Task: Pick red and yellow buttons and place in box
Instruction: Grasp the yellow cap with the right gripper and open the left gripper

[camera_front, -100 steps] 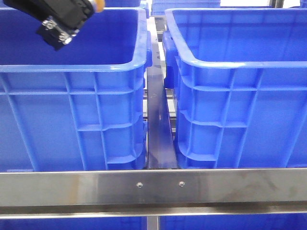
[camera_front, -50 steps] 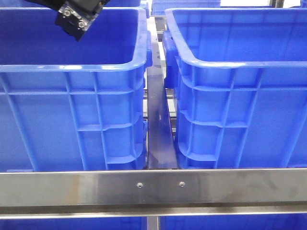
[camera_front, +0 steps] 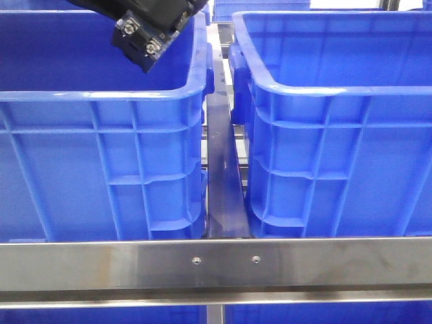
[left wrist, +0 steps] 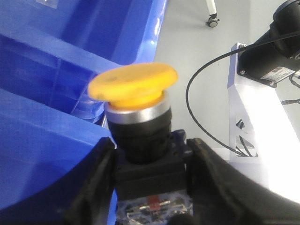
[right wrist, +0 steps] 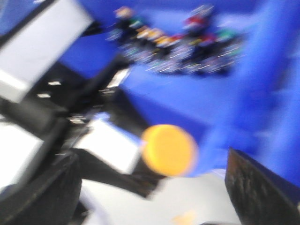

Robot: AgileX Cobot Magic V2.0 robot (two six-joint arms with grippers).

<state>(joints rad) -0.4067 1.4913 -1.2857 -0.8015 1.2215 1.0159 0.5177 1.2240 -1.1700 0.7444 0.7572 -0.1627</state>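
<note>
The yellow button (left wrist: 133,86) is in my left gripper, across the metal rail from the other blue box (camera_front: 337,50), so my right gripper should take the button and put it there.
A yellow button (left wrist: 133,86) with a silver collar and black body sits between the fingers of my left gripper (left wrist: 150,150), which is shut on its black base. In the front view that base (camera_front: 145,37) hangs at the top, over the inside of the left blue box (camera_front: 101,94) near its right wall. The right wrist view is blurred. It shows the same yellow button (right wrist: 168,150) farther off, and a heap of red, yellow and green buttons (right wrist: 178,47) on a blue box floor (right wrist: 211,103). My right gripper (right wrist: 150,201) is open with nothing in it.
A second blue box (camera_front: 337,88) stands to the right, with a narrow metal rail (camera_front: 223,175) between the two. A steel bar (camera_front: 216,263) runs across the front. In the left wrist view, a white housing with black cables (left wrist: 262,117) lies beyond the button.
My left gripper has carried the button to the right along the top of the left box, toward the gap between the two boxes.
</note>
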